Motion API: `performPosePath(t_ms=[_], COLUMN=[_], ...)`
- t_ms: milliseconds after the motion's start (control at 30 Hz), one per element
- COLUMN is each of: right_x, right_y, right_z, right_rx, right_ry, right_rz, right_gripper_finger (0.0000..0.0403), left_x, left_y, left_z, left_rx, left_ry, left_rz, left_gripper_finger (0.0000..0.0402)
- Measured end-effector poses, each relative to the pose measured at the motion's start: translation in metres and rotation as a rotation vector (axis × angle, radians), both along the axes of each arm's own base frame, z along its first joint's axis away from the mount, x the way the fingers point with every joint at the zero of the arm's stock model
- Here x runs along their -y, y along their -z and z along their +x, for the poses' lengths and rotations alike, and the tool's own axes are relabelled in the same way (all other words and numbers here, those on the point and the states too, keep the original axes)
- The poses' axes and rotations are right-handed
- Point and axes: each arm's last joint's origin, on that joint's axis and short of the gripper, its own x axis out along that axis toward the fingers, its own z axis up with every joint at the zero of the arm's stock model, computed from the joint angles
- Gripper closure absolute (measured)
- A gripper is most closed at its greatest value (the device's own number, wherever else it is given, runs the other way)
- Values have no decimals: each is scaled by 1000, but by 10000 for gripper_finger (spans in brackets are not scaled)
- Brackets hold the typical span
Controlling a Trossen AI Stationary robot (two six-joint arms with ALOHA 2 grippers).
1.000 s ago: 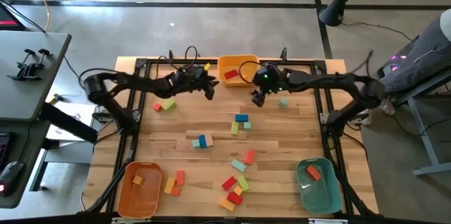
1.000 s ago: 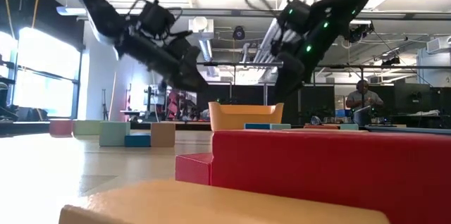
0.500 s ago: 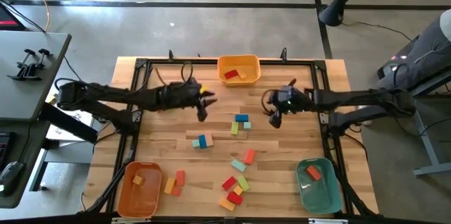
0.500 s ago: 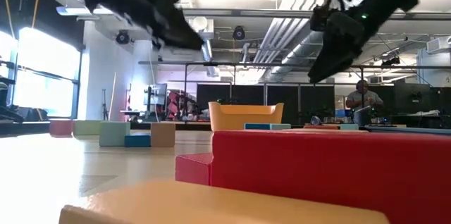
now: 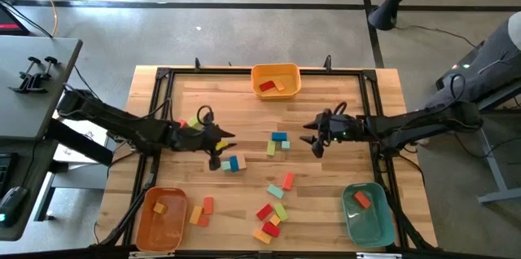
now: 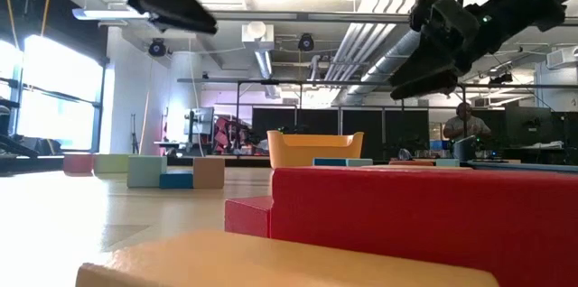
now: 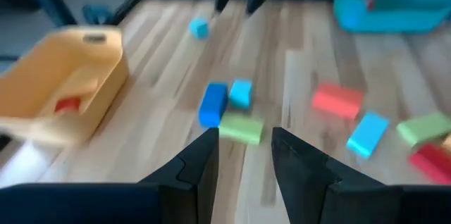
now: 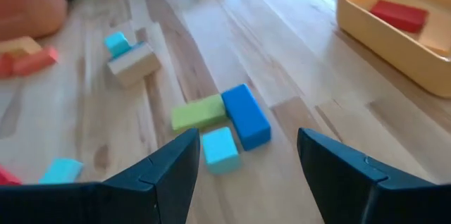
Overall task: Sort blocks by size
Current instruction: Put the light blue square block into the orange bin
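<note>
Next, my right gripper picks up the lone teal block (image 7: 199, 28) above the middle cluster (image 5: 278, 140), because the block lies close to my right gripper and far from my left gripper.
Blocks lie scattered on the wooden table (image 5: 342, 177). A blue, a teal and a green block (image 5: 278, 142) cluster at the middle, also seen as the cluster (image 8: 222, 125) in the right wrist view. A teal and a tan block (image 5: 234, 163) lie left of them, and several red, orange, green and teal blocks (image 5: 275, 207) lie nearer the front edge. My left gripper (image 5: 223, 142) (image 7: 243, 157) hangs open above the table, left of the middle cluster. My right gripper (image 5: 313, 140) (image 8: 243, 164) hangs open on the cluster's right. Nothing is between the fingers of either.
A yellow bin (image 5: 275, 80) with a red and an orange block stands at the far edge. An orange bin (image 5: 160, 218) is at the near left corner and a teal bin (image 5: 364, 210) at the near right, the first holding an orange block and the second a red one. A black frame (image 5: 163, 76) rims the table.
Both grippers have left the far edge beside the yellow bin and come toward the table's middle. My left gripper has swung toward the near and left side, rising and rolling as it went. My right gripper has swung toward the near and right side. No block has moved.
</note>
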Motion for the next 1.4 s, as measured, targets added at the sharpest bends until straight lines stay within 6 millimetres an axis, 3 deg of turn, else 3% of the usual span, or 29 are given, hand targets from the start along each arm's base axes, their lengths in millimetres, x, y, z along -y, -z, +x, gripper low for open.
performPosePath(t_ms=[167, 267, 500, 667, 900, 1400], right_x=[-4, 1, 32, 44, 48, 61], right_y=[1, 4, 16, 29, 34, 63], right_z=[0, -3, -18, -36, -45, -36], right_rx=[14, -13, -161, -338, -403, -565], right_ry=[20, 147, 454, 557, 638, 679], right_rz=[-18, -52, -65, -1, 53, 72], right_gripper_finger=[167, 167, 167, 167, 167, 167], left_x=[-4, -11, -44, -57, -54, -51], left_y=[7, 7, -16, -21, -3, 29], left_z=[-7, -6, 13, 20, 31, 58], left_rx=[-73, -73, 138, 194, 135, 84], left_ry=[-84, -117, -254, -70, 25, 66], left_rz=[-63, -45, 188, 134, 25, 76], left_gripper_finger=[284, 284, 284, 284, 284, 284])
